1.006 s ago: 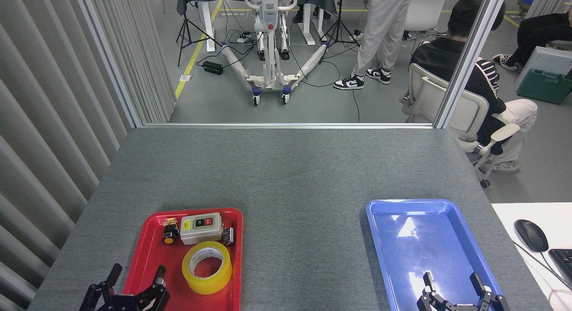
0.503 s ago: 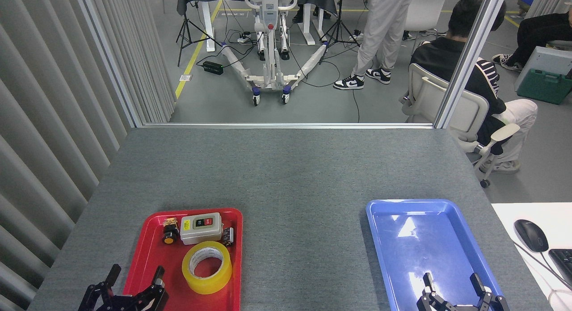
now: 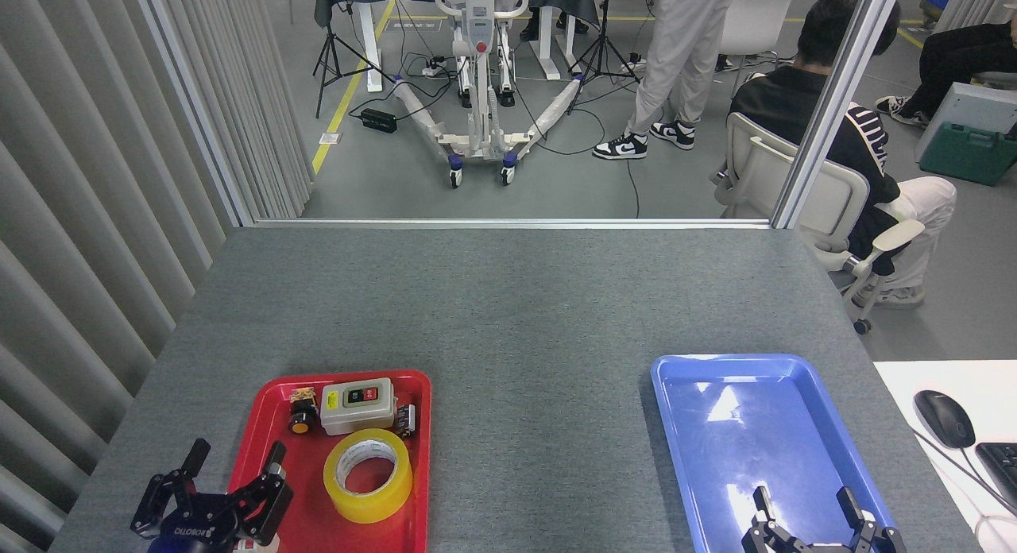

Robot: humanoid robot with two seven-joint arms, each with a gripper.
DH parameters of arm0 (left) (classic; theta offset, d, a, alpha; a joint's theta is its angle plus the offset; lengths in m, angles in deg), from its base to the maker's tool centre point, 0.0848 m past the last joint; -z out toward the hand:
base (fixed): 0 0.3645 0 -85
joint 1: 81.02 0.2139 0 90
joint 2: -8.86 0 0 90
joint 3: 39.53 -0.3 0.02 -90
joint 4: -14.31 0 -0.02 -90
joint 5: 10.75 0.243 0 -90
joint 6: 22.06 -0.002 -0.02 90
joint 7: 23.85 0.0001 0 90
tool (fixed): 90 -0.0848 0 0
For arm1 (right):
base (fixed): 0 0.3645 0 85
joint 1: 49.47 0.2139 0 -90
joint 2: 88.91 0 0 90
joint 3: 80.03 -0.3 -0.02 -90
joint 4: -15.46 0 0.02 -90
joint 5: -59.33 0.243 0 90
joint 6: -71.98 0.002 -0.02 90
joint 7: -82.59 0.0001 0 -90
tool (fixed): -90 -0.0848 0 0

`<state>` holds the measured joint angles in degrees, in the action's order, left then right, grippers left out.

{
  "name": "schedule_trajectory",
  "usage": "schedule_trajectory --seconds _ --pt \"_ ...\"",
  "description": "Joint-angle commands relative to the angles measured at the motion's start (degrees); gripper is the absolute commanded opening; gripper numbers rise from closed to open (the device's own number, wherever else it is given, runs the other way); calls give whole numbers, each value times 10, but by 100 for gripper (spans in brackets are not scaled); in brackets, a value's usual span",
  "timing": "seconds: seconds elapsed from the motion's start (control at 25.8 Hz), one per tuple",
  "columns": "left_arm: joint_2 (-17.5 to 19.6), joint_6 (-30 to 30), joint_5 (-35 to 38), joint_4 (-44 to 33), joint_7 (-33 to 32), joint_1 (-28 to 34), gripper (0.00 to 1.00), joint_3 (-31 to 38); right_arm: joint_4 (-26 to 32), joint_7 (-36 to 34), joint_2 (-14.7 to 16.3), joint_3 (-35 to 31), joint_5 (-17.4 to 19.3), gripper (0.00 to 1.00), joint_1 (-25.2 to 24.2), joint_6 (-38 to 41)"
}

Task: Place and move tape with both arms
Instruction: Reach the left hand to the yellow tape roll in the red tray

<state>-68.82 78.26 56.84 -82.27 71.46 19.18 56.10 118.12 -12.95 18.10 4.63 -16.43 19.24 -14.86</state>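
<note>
The tape (image 3: 381,505) is lying flat, and red tray shows through its core (image 3: 369,475). I should expect empty tray under the tape when I lift it.
The tape (image 3: 368,474), a yellow roll with a white core, lies flat in the red tray (image 3: 306,521) at the near left. My left gripper (image 3: 234,461) hovers open over the tray's left rim, a little left of the roll and not touching it. My right gripper (image 3: 802,503) is open at the bottom edge, its two fingers spread above the near end of the blue tray (image 3: 755,402), holding nothing.
In the red tray, behind the roll, sit a grey switch box (image 3: 358,405), a black push button (image 3: 301,419) and a small dark part (image 3: 406,419). A mouse (image 3: 944,419) and keyboard lie on the white desk at right. A seated person is beyond the table.
My left gripper has risen and moved forward into view, its wrist now showing. The tape and my right gripper have not moved.
</note>
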Motion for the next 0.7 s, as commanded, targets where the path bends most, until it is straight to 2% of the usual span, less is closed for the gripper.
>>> schedule_trajectory --seconds 0.0,0.12,0.23,0.31,0.46,0.54,0.66 --pt "28 -8 -57 3 -111 -53 100 -29 0 1 0 0 0 99 0 0" --pt "26 -10 -60 9 -269 -93 100 -50 0 1 0 0 0 99 0 0" --pt "30 -11 -61 18 -361 -115 100 -63 0 0 1 0 0 99 0 0" --pt "38 -17 -83 28 -378 -121 100 -82 0 1 1 0 0 99 0 0" --pt "123 -79 -211 34 -381 -148 100 -145 0 0 1 0 0 99 1 0" --pt "148 -108 -228 39 -384 -167 100 -182 0 0 1 0 0 99 1 0" --pt "158 -119 -233 47 -391 -187 100 -214 0 0 0 0 0 99 0 0"
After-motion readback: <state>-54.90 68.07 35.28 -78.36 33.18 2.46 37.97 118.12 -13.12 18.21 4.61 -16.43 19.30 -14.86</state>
